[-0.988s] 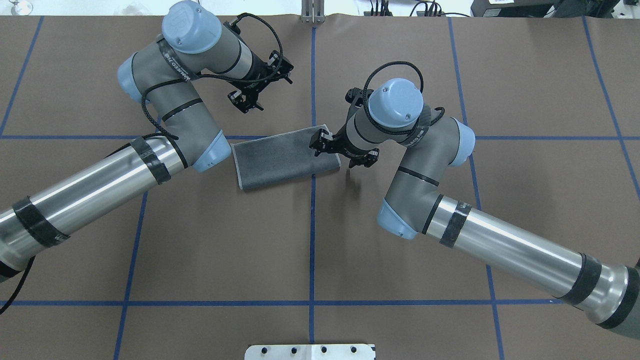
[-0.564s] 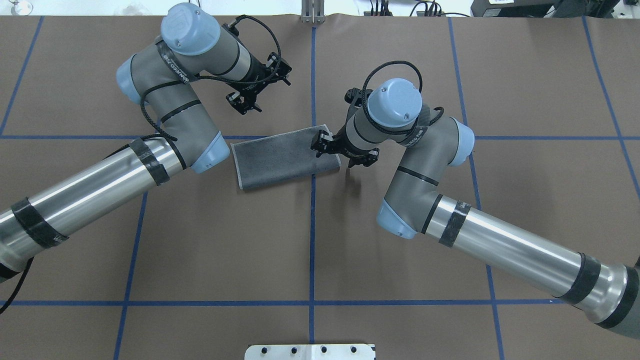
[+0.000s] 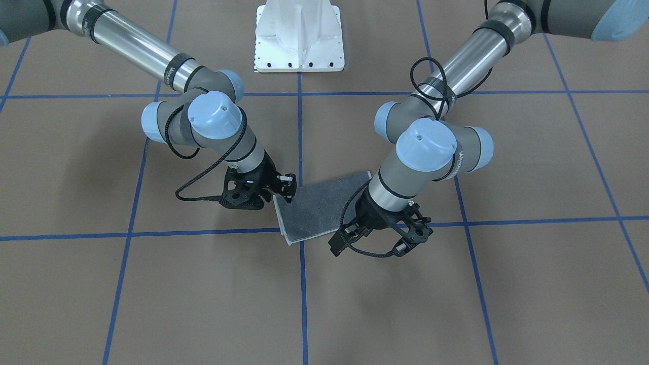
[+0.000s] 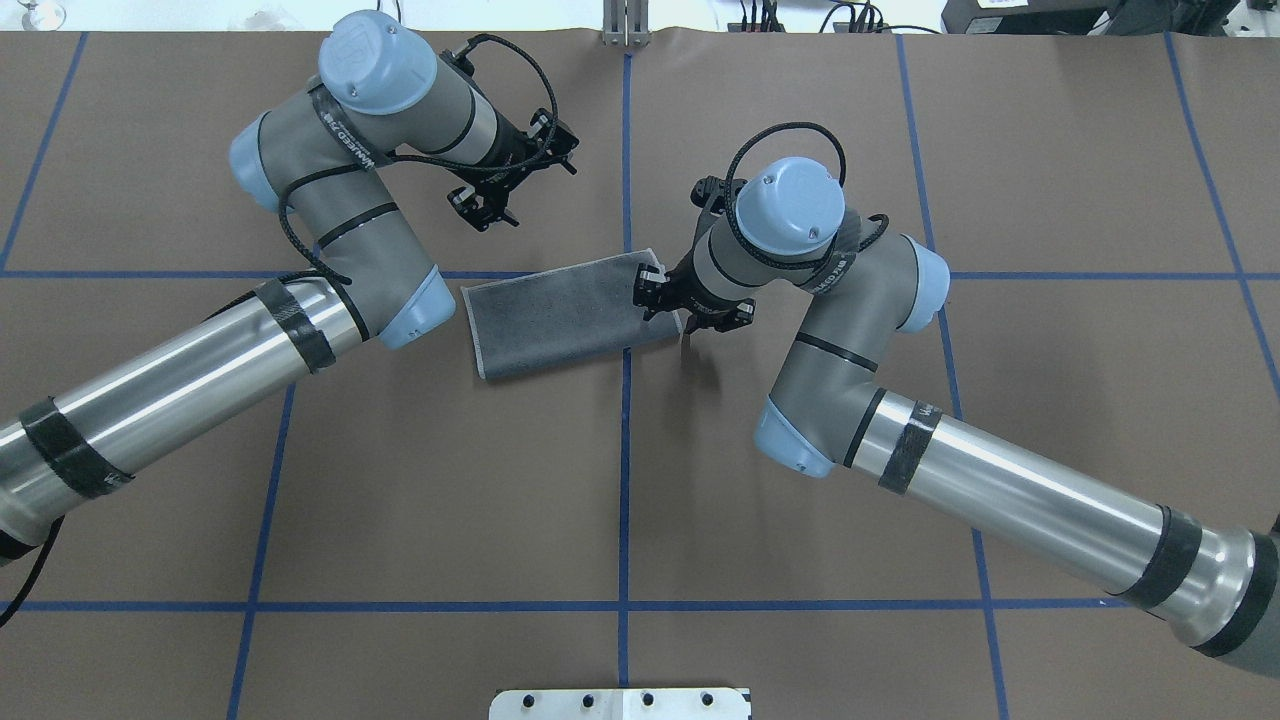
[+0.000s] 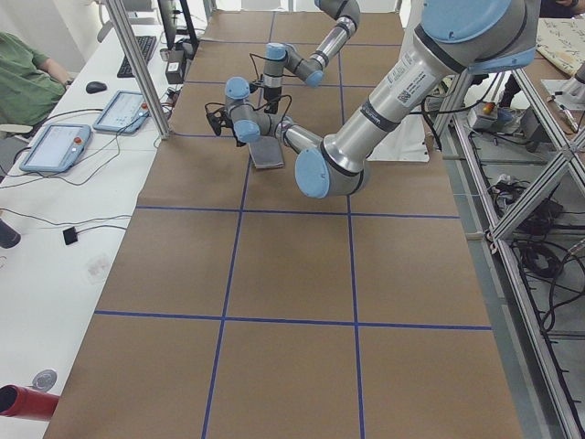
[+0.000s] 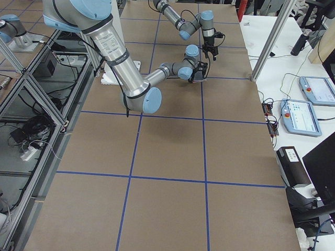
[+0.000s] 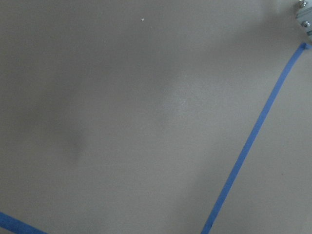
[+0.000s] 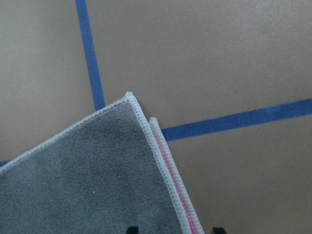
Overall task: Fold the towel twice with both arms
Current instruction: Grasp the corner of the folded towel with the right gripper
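Note:
I expect the whole towel (image 3: 319,206) to swing round still folded when I pull its edge, because only a thin pink line (image 8: 172,176) separates the stacked layers.
The towel (image 4: 565,315) lies folded in a long rectangle at the table's middle, dark grey face up, with light edging (image 3: 319,208). In the right wrist view its corner (image 8: 87,180) shows two stacked layers with a thin pink line between them. My right gripper (image 4: 683,312) hovers low over the towel's right end, closing, with its fingertips (image 8: 131,228) either side of the short edge and the towel's edge between them. My left gripper (image 4: 488,210) hangs open above bare table, beyond the towel's far left corner (image 3: 375,246). Its wrist view shows only table and tape.
Blue tape lines (image 4: 625,450) divide the brown table cover into squares. The white pedestal base (image 3: 299,35) stands at the robot's side. A white bench with tablets (image 5: 55,146) and a seated person (image 5: 23,87) runs along the far side, past aluminium posts (image 6: 272,42).
The right gripper has stayed in place over the towel's right end while its fingers drew together. The left gripper has drifted slightly nearer to the towel. The towel itself lies as before.

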